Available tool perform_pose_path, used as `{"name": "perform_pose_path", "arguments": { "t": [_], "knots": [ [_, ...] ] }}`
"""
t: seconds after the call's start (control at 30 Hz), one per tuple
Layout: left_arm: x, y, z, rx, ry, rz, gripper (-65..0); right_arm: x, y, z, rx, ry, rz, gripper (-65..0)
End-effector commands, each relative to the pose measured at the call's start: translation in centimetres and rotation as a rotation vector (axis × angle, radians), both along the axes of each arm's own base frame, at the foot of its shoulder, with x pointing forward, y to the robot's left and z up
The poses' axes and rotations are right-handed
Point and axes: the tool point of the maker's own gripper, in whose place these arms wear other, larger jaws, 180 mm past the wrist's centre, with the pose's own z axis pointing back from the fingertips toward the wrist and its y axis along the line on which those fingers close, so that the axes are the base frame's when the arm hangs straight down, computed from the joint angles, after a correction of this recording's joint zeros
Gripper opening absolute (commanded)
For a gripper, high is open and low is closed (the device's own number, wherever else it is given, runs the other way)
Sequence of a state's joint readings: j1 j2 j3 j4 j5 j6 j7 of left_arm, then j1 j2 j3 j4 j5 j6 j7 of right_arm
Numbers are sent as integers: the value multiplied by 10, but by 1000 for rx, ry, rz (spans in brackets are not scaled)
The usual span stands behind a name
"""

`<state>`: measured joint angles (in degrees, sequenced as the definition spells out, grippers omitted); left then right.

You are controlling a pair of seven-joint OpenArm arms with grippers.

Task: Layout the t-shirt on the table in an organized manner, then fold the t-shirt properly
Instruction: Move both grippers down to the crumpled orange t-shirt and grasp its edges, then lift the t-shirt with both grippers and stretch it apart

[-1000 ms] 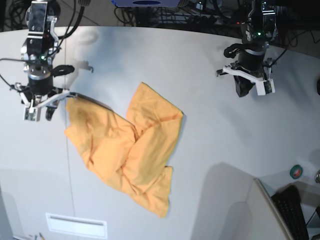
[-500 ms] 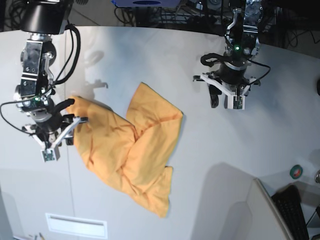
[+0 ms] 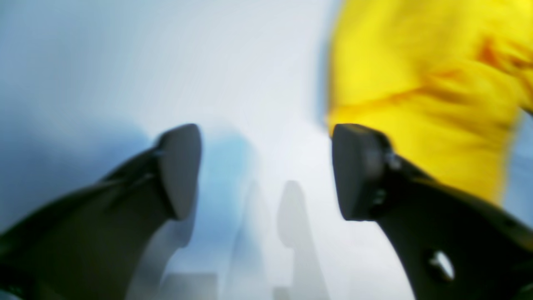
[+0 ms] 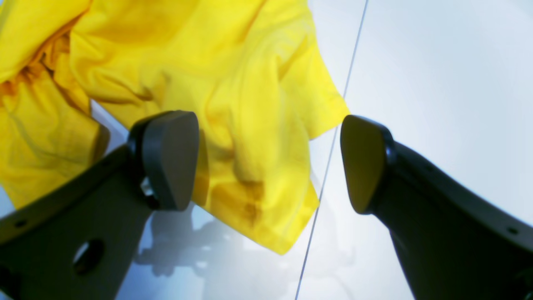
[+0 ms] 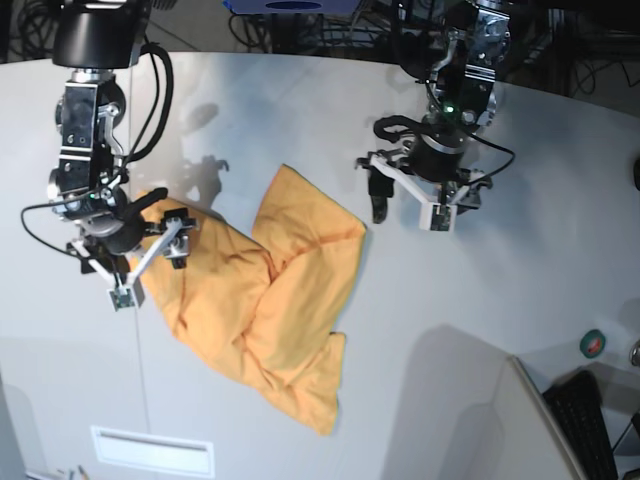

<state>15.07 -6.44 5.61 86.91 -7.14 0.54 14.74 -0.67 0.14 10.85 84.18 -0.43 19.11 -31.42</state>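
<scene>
The orange-yellow t-shirt (image 5: 298, 310) has deep creases (image 5: 273, 270) running through it, so I expect it to spread out wider but stay partly folded when I lift and pull its edge.
The orange-yellow t-shirt (image 5: 262, 300) lies crumpled and doubled over itself in the middle of the white table (image 5: 500, 300). My right gripper (image 5: 150, 270) hangs over the shirt's left corner and is open. In the right wrist view the right gripper (image 4: 268, 162) has its fingers wide apart, with a loose corner of the t-shirt (image 4: 250, 83) on the table below them, not pinched. My left gripper (image 5: 408, 212) is open just right of the shirt's upper right edge. In the blurred left wrist view the left gripper (image 3: 266, 171) is over bare table, with the t-shirt (image 3: 416, 83) at the upper right.
A thin dark seam (image 4: 333, 146) runs along the table beside the shirt's corner. At the front right stand a white panel (image 5: 540, 420), a black keyboard (image 5: 590, 425) and a small green tape roll (image 5: 594, 343). Cables lie behind the table's far edge.
The right gripper has moved over the shirt's left corner and opened wide. The left arm has swung toward the shirt and opened.
</scene>
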Motion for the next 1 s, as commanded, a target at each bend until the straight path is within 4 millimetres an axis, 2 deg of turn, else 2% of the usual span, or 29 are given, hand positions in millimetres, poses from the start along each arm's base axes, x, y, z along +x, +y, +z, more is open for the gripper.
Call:
{"name": "perform_pose_path", "arguments": {
  "t": [0.0,0.17,0.27,0.4,0.57,0.73,0.97],
  "knots": [
    [8,-7,8,-11,-36,-12,-163,13,-1,16,3,-60,2,-149],
    [13,-28,-15,-39,19,-32,-163,13,0,15,4,-59,5,-149],
    [16,-33,-26,-48,45,-28,-163,11,-1,10,3,-45,4,-149],
    [25,-47,-26,-81,45,-18,-163,14,-4,2,11,-20,-5,-149],
    [31,-51,-39,-86,79,-11,-163,17,-4,-4,14,-4,-5,-149],
    [49,-58,-42,-95,88,-7,-163,20,-3,-5,15,-1,-2,-149],
    [65,-56,-50,-77,110,-11,-165,19,-3,-14,22,26,-6,-149]
  ]
}}
